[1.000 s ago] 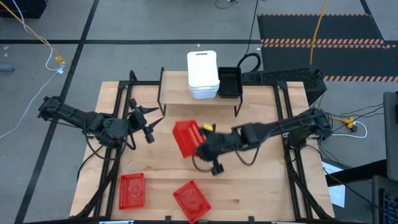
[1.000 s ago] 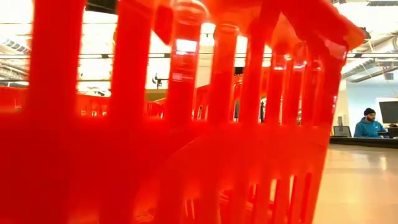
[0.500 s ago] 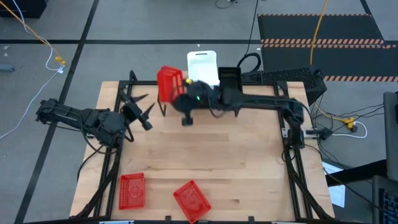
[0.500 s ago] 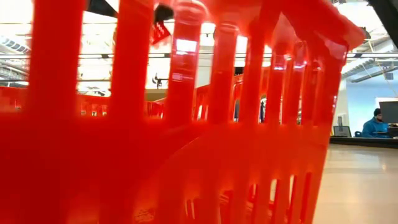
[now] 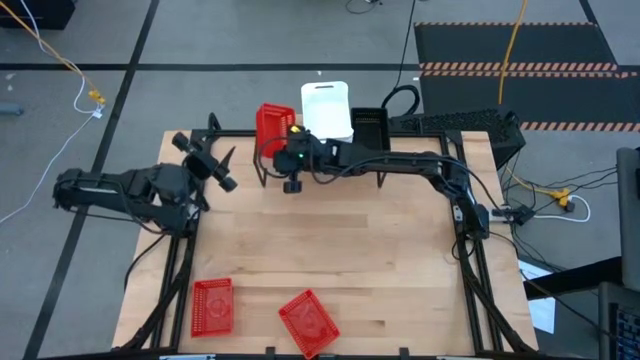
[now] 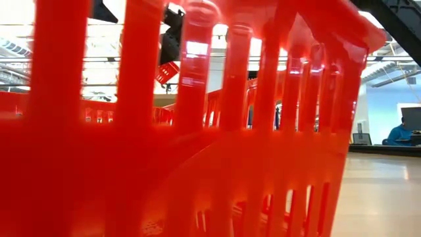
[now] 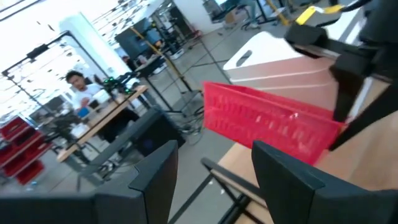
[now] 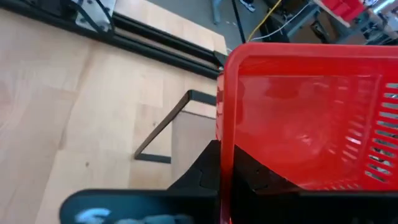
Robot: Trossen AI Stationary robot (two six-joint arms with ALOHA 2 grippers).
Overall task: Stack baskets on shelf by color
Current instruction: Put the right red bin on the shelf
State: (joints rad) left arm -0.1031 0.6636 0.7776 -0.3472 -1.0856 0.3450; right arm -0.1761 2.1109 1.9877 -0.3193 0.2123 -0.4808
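Next, my right gripper lowers the basket, opens, and pushes its pinched side (image 8: 228, 115) back until it sits flat, because the red basket hangs tipped (image 5: 272, 124) above the shelf from my right gripper's pinch.
My right gripper (image 5: 290, 152) reaches in from the table's right and is shut on a red mesh basket (image 5: 272, 126) over the left end of the shelf (image 5: 340, 158). The same basket shows in the left wrist view (image 7: 267, 123) and, through a near basket's slats, in the low view (image 6: 168, 71). A white stack (image 5: 325, 108) and a black basket (image 5: 370, 128) stand on the shelf's plank. Two more red baskets (image 5: 212, 305) (image 5: 308, 322) lie on the table near its near edge. My left gripper (image 5: 220, 166) hangs open left of the shelf, touching nothing. My right gripper pinches the red basket by one wall at its rim (image 8: 225, 134), one finger (image 8: 202, 174) outside and the other inside. The basket is roughly upright at the shelf's left end, a little tilted, its opening up.
A red basket (image 6: 197, 151) stands right against the low camera and fills that view. The shelf's black leg (image 8: 163, 134) stands below the held basket. Bare wood lies across the table's middle (image 5: 330, 240). A person sits at a desk beyond the table (image 7: 78, 87).
My right gripper has carried the red basket up from the table's middle toward the far edge, to the shelf's left end, where its opening now faces roughly up. My left gripper has drawn back toward the table's left and far side, staying open.
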